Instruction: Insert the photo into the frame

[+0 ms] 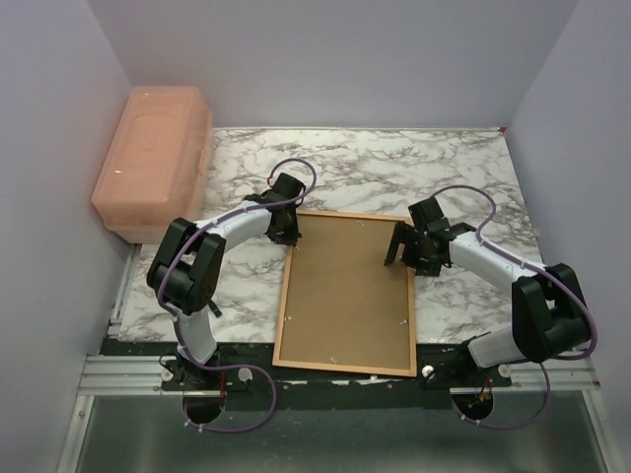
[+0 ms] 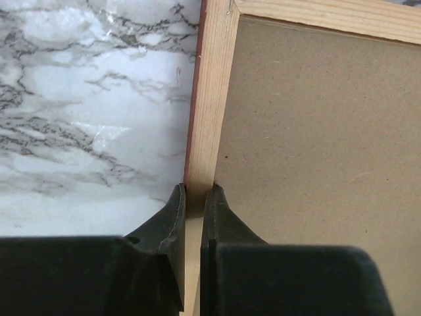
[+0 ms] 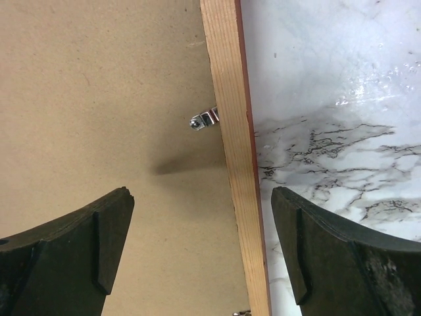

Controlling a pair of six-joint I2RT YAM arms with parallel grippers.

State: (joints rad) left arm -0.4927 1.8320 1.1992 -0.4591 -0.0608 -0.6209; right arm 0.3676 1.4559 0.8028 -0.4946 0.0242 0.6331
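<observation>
The frame's near end [image 1: 345,371] sticks out past the front edge of the table. Next, my left gripper turns the frame crosswise by its rail [image 1: 288,266] before I work on the tabs.
The frame [image 1: 285,305] lies face down on the marble table, light wood back up, with the brown backing board [image 1: 345,291] in it. The photo is hidden. My left gripper [image 1: 292,236] is shut on the frame's left rail near its far corner; in the left wrist view the rail [image 2: 214,99] runs between the closed jaws of the gripper [image 2: 197,192]. My right gripper [image 1: 399,246] is open over the right rail. In the right wrist view the gripper [image 3: 200,194] straddles the rail [image 3: 230,99], one finger over the board, one over the table. A red-orange front edge shows along both rails.
A translucent pink-orange plastic box [image 1: 153,163] stands at the back left. A small metal retaining tab [image 3: 204,120] sticks out from the right rail over the board. Grey walls close in the left, right and back. The frame's near end reaches the table's front edge [image 1: 345,379].
</observation>
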